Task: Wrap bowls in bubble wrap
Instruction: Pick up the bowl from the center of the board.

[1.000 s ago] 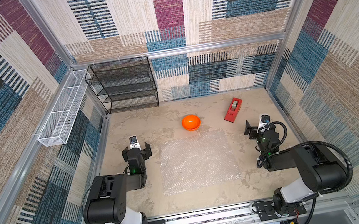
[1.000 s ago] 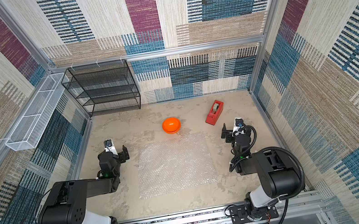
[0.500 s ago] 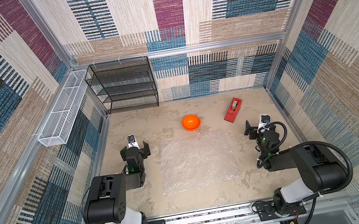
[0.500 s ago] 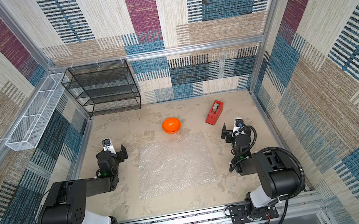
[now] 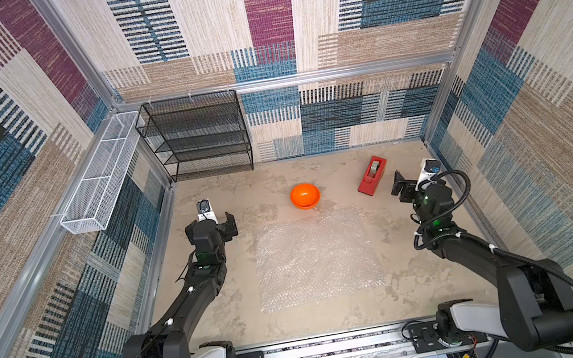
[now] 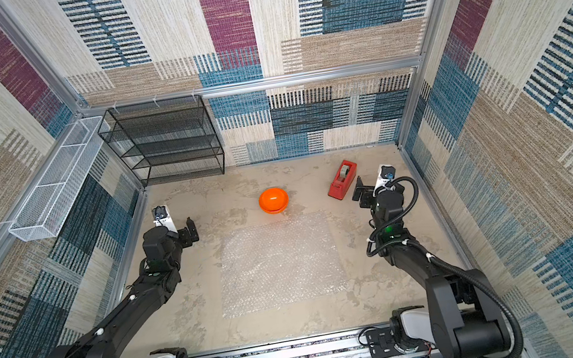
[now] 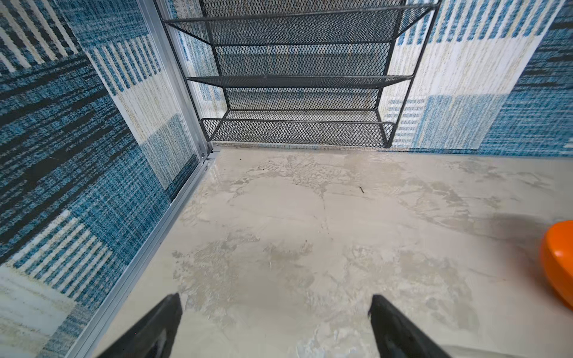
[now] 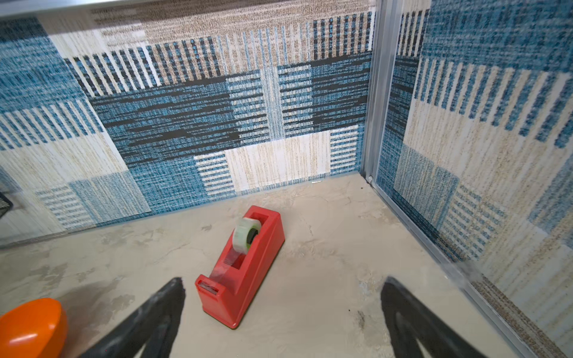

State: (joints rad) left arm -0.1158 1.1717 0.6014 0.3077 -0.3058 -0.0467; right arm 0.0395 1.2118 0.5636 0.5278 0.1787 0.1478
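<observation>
The orange bowl's rim (image 5: 317,193) stands free where it faces the red tape dispenser, so the robot's right gripper should continue to move toward it until the gripper's open fingers are on both sides of that rim (image 6: 286,197).
The orange bowl (image 5: 305,196) (image 6: 273,201) sits on the table just beyond the far edge of the bubble wrap (image 5: 317,257) (image 6: 279,262), a clear sheet lying flat in the middle. My left gripper (image 5: 210,224) (image 6: 174,230) hovers open left of the sheet's far corner, well clear of the bowl. Its wrist view shows bare table between its fingers (image 7: 276,303) and the bowl (image 7: 558,263) at the frame's edge. My right gripper (image 5: 416,184) (image 6: 374,190) is open near the right wall, holding nothing (image 8: 283,282). The bowl (image 8: 31,325) shows at a corner of that view.
A red tape dispenser (image 5: 372,175) (image 6: 342,179) (image 8: 245,269) stands just ahead of the right gripper, between it and the bowl. A black mesh shelf rack (image 5: 200,135) (image 7: 294,77) stands against the back wall at the left. A white wire basket (image 5: 98,176) hangs on the left wall.
Both arms have risen, jaws still wide. The bowl, bubble wrap and tape dispenser have not moved.
</observation>
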